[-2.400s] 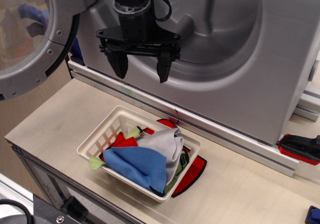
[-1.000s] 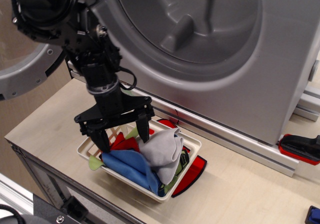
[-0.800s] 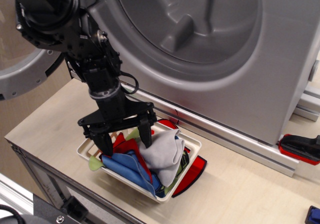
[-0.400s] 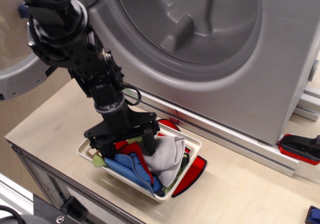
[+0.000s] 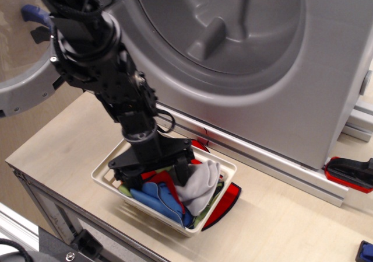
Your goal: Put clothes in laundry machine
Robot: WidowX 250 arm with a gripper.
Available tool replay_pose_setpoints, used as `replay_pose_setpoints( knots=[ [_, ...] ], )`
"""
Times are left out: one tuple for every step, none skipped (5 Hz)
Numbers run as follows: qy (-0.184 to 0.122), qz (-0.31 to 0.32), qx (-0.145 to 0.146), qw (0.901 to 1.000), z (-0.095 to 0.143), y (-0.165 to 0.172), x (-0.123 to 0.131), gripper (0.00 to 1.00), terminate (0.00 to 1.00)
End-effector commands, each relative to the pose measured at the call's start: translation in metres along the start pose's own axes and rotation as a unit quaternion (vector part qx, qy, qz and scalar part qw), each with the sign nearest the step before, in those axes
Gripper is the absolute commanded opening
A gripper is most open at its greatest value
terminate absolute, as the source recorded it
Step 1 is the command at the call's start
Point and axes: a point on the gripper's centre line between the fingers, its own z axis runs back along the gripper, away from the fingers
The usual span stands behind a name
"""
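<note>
The red cloth (image 5: pixel 170 187) should rise together with the blue cloth when I lift the blue one, because both lie bunched together (image 5: pixel 160 191) between my fingers.
The clothes lie in a white slotted basket (image 5: pixel 106 173) on the table: a bunched blue cloth (image 5: pixel 156 197), a red cloth (image 5: pixel 166 178), a light grey cloth (image 5: pixel 201 185) and lime-green bits (image 5: pixel 124 189). My gripper (image 5: pixel 156 179) is lowered into the basket, jaws spread. One finger (image 5: pixel 182 171) presses beside the grey cloth, the other (image 5: pixel 128 177) sits at the left of the pile, with the blue and red cloths between them. The laundry machine (image 5: pixel 233 34) stands behind with its drum mouth open and its round door (image 5: pixel 23 90) swung to the left.
A red-and-black object (image 5: pixel 231 195) lies under the basket's right side. Another red-and-black object (image 5: pixel 349 172) sits at the machine's right foot. A metal rail (image 5: pixel 274 163) runs along the machine's base. The table's front edge is near the basket.
The gripper came from in front of the drum down to the left and sank into the basket. The blue cloth has been pushed together and the basket has shifted slightly right.
</note>
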Motion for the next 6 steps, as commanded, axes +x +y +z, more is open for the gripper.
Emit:
replay_pose_setpoints(
  knots=[
    [-0.081, -0.010, 0.005, 0.9967, 0.012, -0.016, 0.004, 0.00, 0.00],
    [-0.076, -0.013, 0.026, 0.9966, 0.024, -0.023, 0.006, 0.00, 0.00],
    [-0.097, -0.017, 0.012, 0.9951, 0.046, -0.032, 0.009, 0.00, 0.00],
    [-0.117, -0.015, -0.012, 0.9929, 0.074, -0.041, 0.009, 0.00, 0.00],
    [-0.140, -0.026, -0.028, 0.9894, 0.109, -0.046, 0.010, 0.00, 0.00],
    [-0.147, -0.044, -0.055, 0.9867, 0.141, -0.048, 0.013, 0.00, 0.00]
  ],
)
